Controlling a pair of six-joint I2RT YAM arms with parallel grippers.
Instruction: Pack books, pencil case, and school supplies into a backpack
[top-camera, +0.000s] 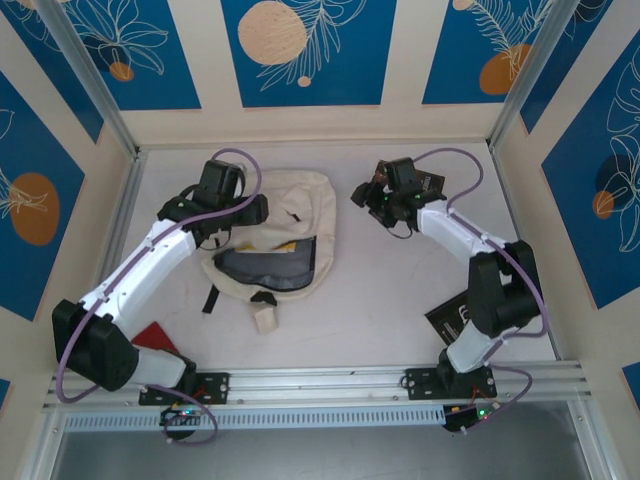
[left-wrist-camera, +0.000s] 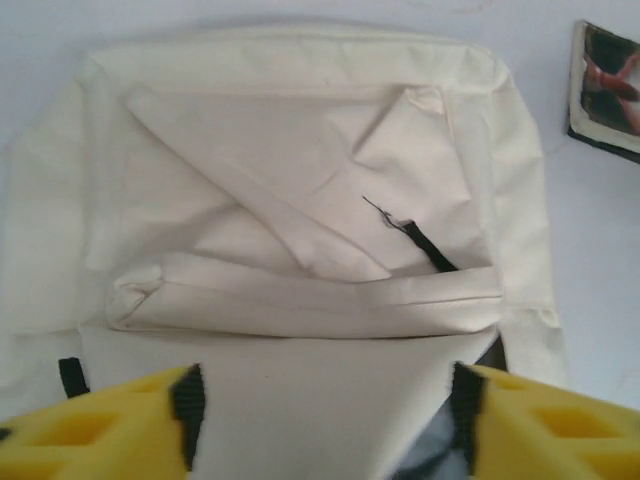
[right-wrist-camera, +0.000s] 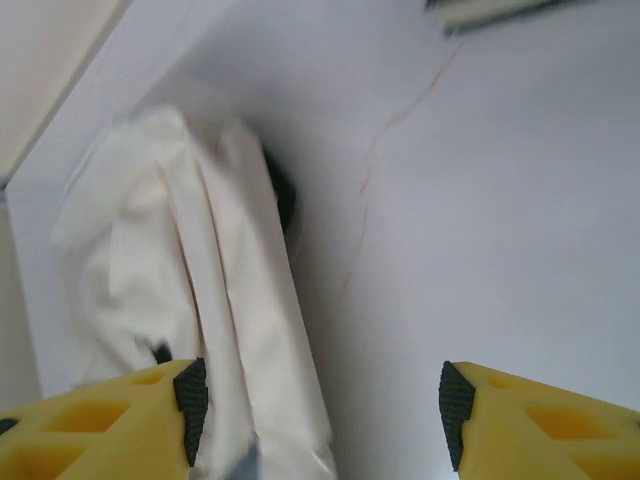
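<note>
I should draw the book (top-camera: 431, 182) nearer with my right gripper, beside the backpack's opening (top-camera: 372, 258), before gripping its edge, since the book lies flat by the backpack's far corner.
The cream-white backpack (top-camera: 295, 205) lies flat mid-table, its mouth unzipped and facing the arms, with a dark lining (top-camera: 262, 266) and a yellow book (top-camera: 286, 246) inside. My left gripper (top-camera: 243, 212) hovers over the backpack's left side. In the left wrist view it (left-wrist-camera: 320, 412) is open, its yellow fingers (left-wrist-camera: 150, 420) wide apart over a cream flap (left-wrist-camera: 300, 390). My right gripper (top-camera: 366, 194) is just off the backpack's right edge, open (right-wrist-camera: 315, 412) above bare table with the backpack's fabric (right-wrist-camera: 210, 290) by its left finger. A black book (top-camera: 452, 322) lies by the right arm's base.
A dark red book (top-camera: 156, 336) lies near the left arm's base. Another book (left-wrist-camera: 606, 92) rests on the table beside the backpack's far corner. A black strap and a cream tab (top-camera: 264, 319) trail from the backpack towards me. Walls close the table on three sides.
</note>
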